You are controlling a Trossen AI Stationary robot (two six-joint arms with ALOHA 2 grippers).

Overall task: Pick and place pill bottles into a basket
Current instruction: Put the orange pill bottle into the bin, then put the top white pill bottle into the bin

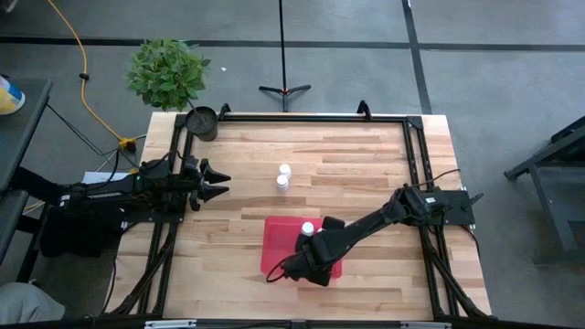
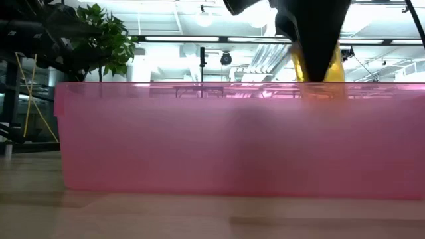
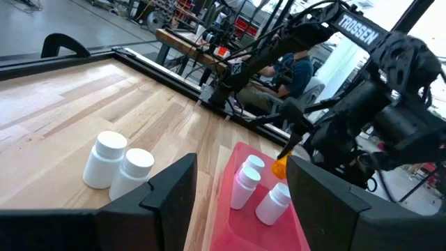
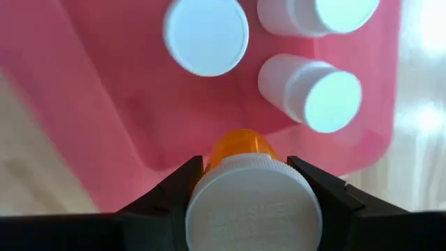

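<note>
I should keep lowering my right gripper, with the orange pill bottle [image 4: 242,144] cap up over a free part of the bottom of the red basket [image 4: 205,115], until the orange bottle stands there. Then I should let go.
The red basket [image 1: 279,239] lies on the wood near the table's front edge, its pink wall [image 2: 199,139] filling the low view. Three white pill bottles [image 4: 206,35] [image 4: 317,14] [image 4: 310,90] stand inside it. Two more white pill bottles [image 1: 284,170] [image 1: 281,183] stand on the table beyond the basket, also seen as a pair [image 3: 115,166] in the left wrist view. My right gripper [image 1: 306,262] hangs over the basket, shut on an orange pill bottle with a white cap [image 4: 254,206]. My left gripper [image 1: 222,185] waits open at the table's left edge, with nothing between its fingers. My right gripper pinches the orange bottle between its two fingers at the sides of the orange body, below the white cap [image 4: 202,202]. The fingers [image 4: 171,195] come from above, pointing down. The bottle is cap up, its orange body [image 2: 319,66] held between the fingers, over the basket and clear of its floor.
A small dark round pot [image 1: 202,122] stands at the table's far left corner, with a green plant [image 1: 167,71] behind it. Black frame rails [image 1: 302,117] run along the table's edges. Bare wood lies at the far right [image 1: 366,155].
</note>
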